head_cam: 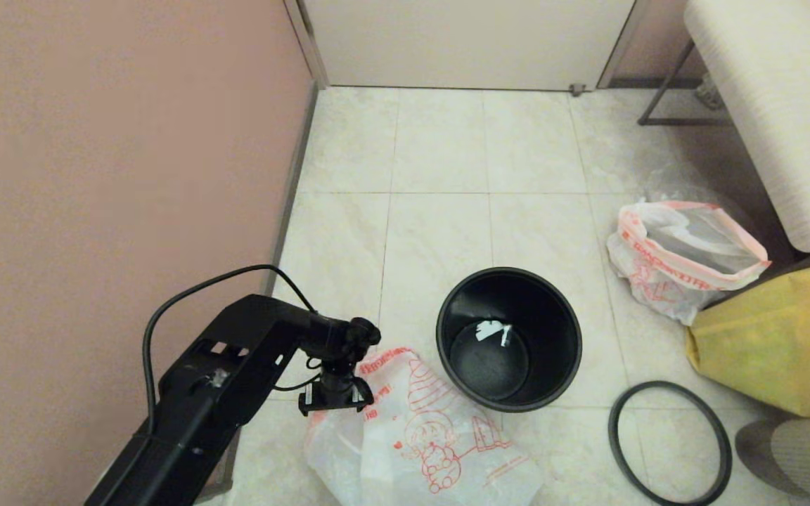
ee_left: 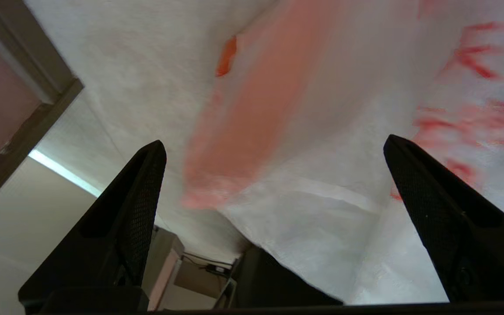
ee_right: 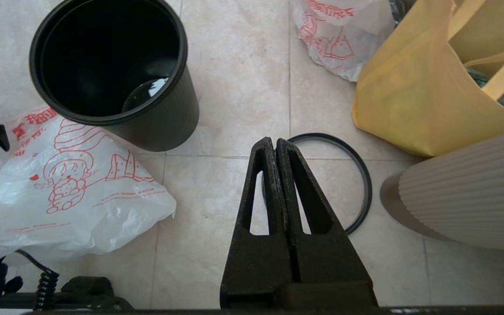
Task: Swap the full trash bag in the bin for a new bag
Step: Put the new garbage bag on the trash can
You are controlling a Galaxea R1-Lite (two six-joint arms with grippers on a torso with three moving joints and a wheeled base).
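Observation:
The new bag's pink rim (ee_left: 258,126) points in between the open fingers of my left gripper. I should keep going down until the fingers are on both sides of the rim's corner (ee_left: 208,191), then close them.
The black bin (head_cam: 509,337) stands upright on the tiled floor with no liner in it; a white scrap (head_cam: 493,330) lies on its bottom. Its black hoop (head_cam: 658,384) lies flat on the floor to its right. The new bag (head_cam: 433,436), limp with a red cartoon figure, lies left of the bin. My left gripper (head_cam: 335,406) points down over the bag's top-left corner, open (ee_left: 274,144), with the bag's plastic (ee_left: 322,175) close between its fingers. The full trash bag (head_cam: 679,256) sits at the right. My right gripper (ee_right: 274,142) is shut and empty above the hoop (ee_right: 368,183).
A yellow bag (head_cam: 770,351) leans just right of the full bag and the hoop. A ribbed grey object (head_cam: 799,450) is at the lower right. A white bench (head_cam: 778,105) stands at the back right, and a pink wall (head_cam: 95,176) runs along the left.

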